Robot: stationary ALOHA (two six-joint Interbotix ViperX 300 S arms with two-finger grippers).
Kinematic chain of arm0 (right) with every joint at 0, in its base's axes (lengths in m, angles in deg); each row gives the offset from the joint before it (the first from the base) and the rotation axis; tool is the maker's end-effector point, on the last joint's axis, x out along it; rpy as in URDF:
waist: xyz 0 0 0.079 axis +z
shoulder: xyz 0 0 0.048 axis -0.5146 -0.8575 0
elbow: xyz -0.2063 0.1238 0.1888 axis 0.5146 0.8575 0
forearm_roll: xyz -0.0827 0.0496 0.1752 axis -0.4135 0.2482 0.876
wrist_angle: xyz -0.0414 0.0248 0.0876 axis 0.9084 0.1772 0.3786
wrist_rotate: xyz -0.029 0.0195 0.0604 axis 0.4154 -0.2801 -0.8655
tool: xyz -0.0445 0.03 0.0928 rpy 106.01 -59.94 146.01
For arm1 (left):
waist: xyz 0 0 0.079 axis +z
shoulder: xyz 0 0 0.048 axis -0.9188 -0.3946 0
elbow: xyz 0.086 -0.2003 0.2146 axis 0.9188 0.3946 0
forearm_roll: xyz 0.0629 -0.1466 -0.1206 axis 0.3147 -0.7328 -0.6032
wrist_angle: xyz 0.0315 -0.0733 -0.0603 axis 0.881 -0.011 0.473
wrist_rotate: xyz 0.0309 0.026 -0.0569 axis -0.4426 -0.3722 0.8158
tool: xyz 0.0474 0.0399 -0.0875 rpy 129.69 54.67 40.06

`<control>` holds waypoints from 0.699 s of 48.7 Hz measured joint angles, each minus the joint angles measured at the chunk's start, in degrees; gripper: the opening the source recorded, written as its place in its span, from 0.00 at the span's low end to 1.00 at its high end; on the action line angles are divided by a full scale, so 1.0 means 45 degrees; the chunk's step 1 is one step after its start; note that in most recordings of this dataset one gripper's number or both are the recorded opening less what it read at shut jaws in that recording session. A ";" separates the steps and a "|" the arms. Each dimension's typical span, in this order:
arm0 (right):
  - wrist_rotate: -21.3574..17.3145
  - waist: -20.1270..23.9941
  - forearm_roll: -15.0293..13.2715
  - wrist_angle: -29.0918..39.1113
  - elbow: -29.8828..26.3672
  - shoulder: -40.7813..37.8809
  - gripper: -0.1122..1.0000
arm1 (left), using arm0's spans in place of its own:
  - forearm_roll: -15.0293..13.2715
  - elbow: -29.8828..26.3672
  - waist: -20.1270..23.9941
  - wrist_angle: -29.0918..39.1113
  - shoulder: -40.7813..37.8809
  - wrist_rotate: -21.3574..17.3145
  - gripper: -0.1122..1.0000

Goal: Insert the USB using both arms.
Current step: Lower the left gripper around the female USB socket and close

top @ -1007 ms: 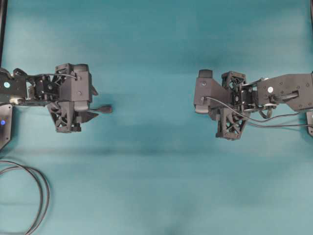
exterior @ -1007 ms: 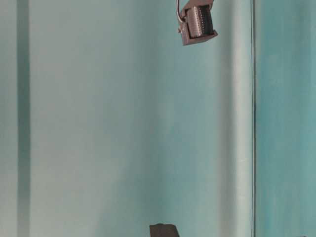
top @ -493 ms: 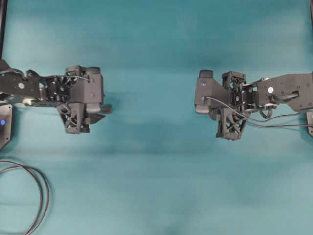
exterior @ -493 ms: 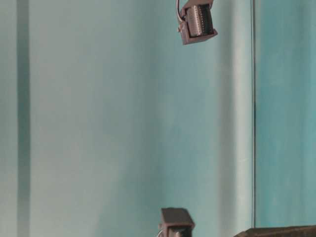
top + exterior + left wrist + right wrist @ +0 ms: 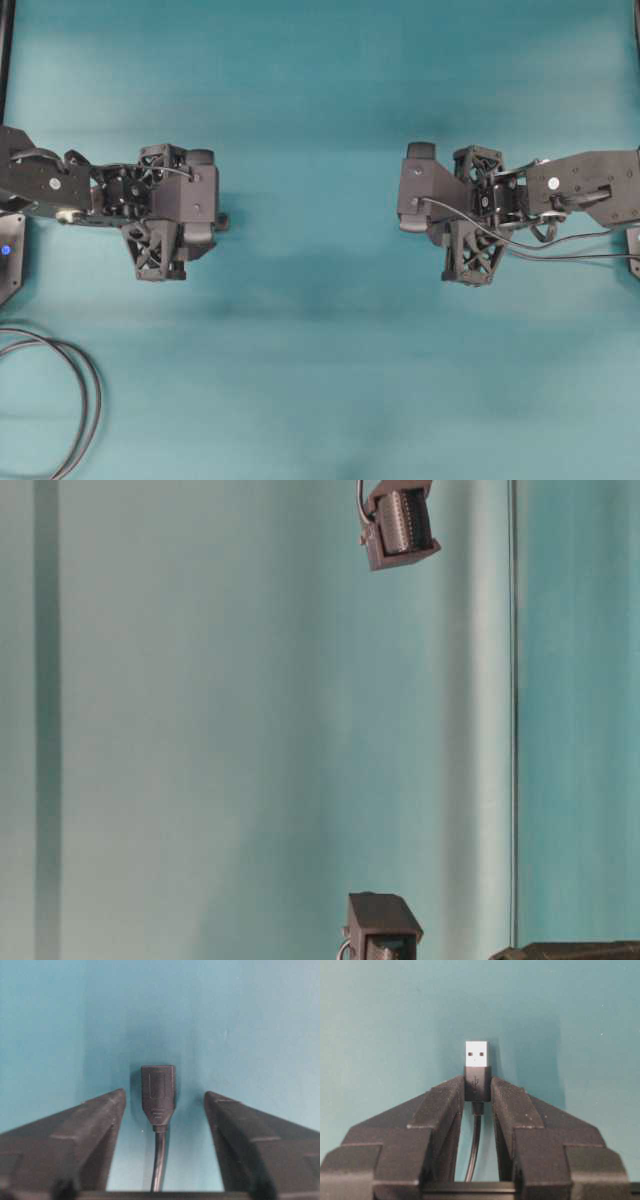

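I expect the thin cable [image 5: 159, 1157] to trail in a loose curve when I lift the all-black socket end [image 5: 158, 1089], because the cable bends gently past the narrow neck.
The USB [image 5: 476, 1055] shows its silver tip past my right gripper [image 5: 477, 1086], whose fingers are shut on its short dark body; the thin cable runs back between them. The all-black socket end [image 5: 158, 1091] of the other thin cable lies on the teal table between the fingers of my left gripper [image 5: 164, 1094], which stands open, with a gap on each side of the socket. From overhead, the left arm [image 5: 165, 205] covers most of the socket end [image 5: 224, 220], and the right arm [image 5: 470, 215] faces it across the middle.
A thicker looped black cable [image 5: 85, 400] lies at the bottom left of the teal table [image 5: 320, 350]. Thin cables [image 5: 560, 245] trail from the right arm. At table level a dark camera block [image 5: 400, 525] sits at the top and another [image 5: 382, 925] at the bottom.
The left arm has slid right over the socket end, which is now mostly covered from overhead. The right arm has not moved.
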State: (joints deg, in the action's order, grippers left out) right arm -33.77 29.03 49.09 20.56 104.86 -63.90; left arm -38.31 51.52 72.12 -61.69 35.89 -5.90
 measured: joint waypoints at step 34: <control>-0.0020 0.0020 -0.0078 0.0020 -0.0059 0.0000 0.28 | 0.0000 -0.0215 -0.0098 -0.0137 -0.0449 0.0000 0.46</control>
State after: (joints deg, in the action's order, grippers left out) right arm -33.86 29.12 48.74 20.65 104.59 -63.90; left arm -38.31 50.56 71.68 -62.30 33.87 -5.90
